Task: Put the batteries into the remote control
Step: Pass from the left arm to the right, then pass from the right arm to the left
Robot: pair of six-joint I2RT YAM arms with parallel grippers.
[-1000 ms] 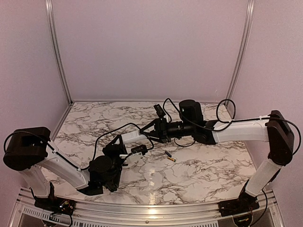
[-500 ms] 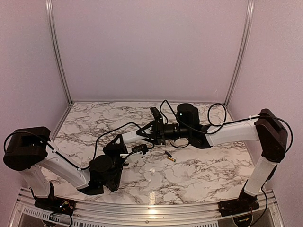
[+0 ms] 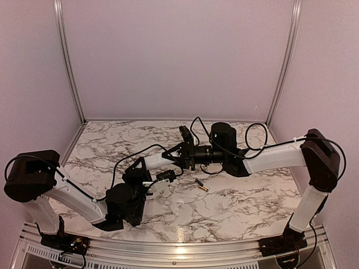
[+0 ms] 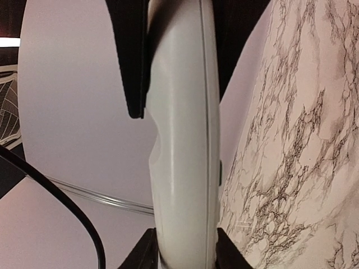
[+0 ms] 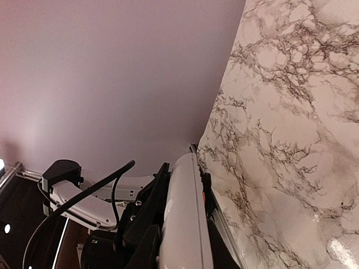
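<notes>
My right gripper points along the remote control's length (image 3: 160,161). So my left gripper should open, back away and take the remote control's near end from another side to turn it.
The white remote control (image 3: 161,162) hangs above the marble table, held at both ends. In the left wrist view its edge (image 4: 182,140) runs up the frame. My left gripper (image 4: 182,255) has both fingers against the sides of its near end. My right gripper (image 5: 185,175) is shut on the other end of the remote control (image 5: 185,224), and its black fingers (image 4: 130,61) show at the top of the left wrist view. From above, the left gripper (image 3: 145,168) and right gripper (image 3: 179,156) face each other. Two batteries (image 3: 201,185) lie on the table to the right of the left gripper.
The marble table (image 3: 241,196) is enclosed by pale walls with metal corner posts (image 3: 70,61). Black cables (image 3: 126,159) loop above the table near both wrists. The right arm's forearm (image 3: 275,157) stretches across the right half.
The right arm has moved left and its jaws have closed on the far end of the remote control. The left arm and the batteries have stayed put.
</notes>
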